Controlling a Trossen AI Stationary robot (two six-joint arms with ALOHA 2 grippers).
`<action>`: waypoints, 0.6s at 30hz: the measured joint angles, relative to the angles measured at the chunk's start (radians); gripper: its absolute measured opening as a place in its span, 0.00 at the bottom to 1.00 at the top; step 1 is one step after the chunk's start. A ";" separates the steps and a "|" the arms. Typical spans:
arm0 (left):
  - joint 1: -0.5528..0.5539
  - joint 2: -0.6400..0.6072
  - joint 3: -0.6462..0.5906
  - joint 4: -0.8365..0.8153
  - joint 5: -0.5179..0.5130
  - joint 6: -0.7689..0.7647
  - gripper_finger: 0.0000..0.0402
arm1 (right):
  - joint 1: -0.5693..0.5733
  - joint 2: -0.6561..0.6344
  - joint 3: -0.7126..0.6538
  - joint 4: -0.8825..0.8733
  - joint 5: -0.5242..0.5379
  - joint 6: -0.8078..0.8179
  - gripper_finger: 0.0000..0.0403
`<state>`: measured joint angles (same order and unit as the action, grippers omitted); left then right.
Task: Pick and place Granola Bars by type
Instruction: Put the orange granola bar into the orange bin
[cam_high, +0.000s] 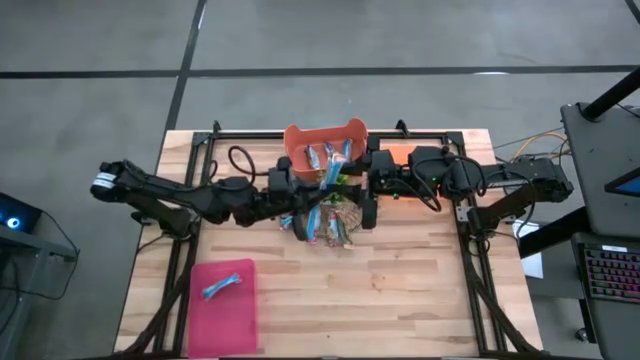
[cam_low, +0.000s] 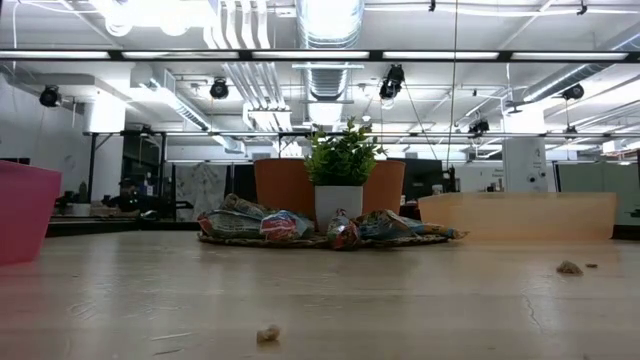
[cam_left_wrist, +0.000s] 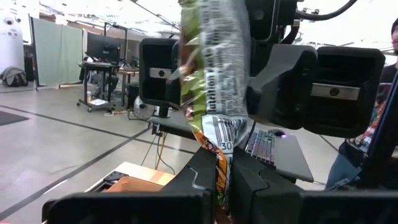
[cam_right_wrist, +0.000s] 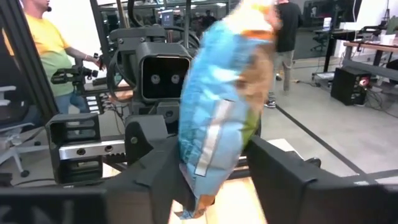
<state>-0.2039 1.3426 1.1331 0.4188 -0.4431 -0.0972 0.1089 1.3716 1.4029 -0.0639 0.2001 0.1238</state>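
Note:
The empty orange bin is too far away for my left gripper to reach. Next, my right gripper takes the bar's loose end and brings the bar there.
Both grippers meet over a heap of granola bars, blue and brownish-tan, lying around a small potted plant. My left gripper is shut on one bar, which shows a green-brown printed face here. The same bar shows a blue face in the right wrist view. My right gripper is open, with its fingers standing on either side of that bar. The low view shows neither gripper. My left gripper pinches the bar's crimped near end between its two fingers, coming level from the table's left. The bar stands out beyond the fingertips toward the right gripper, lifted clear above the heap. My right gripper: I cannot tell whether its fingers touch the bar.
An orange bin at the far edge holds several bars. A pink bin near the left front holds one blue bar. Crumbs lie on the wooden table. People stand in the room behind.

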 joint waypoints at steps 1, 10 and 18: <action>0.000 0.002 0.002 0.001 0.000 0.000 0.00 | 0.000 0.000 0.000 -0.001 0.000 -0.001 0.37; 0.000 0.001 0.002 0.000 -0.037 -0.005 0.04 | 0.000 0.000 0.000 -0.001 0.001 -0.011 0.09; 0.001 -0.022 0.001 -0.056 -0.103 -0.005 0.09 | 0.001 0.000 -0.001 -0.017 0.005 -0.049 0.05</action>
<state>-0.2028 1.3202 1.1343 0.3625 -0.5462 -0.1018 0.1097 1.3718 1.4021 -0.0807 0.2052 0.0750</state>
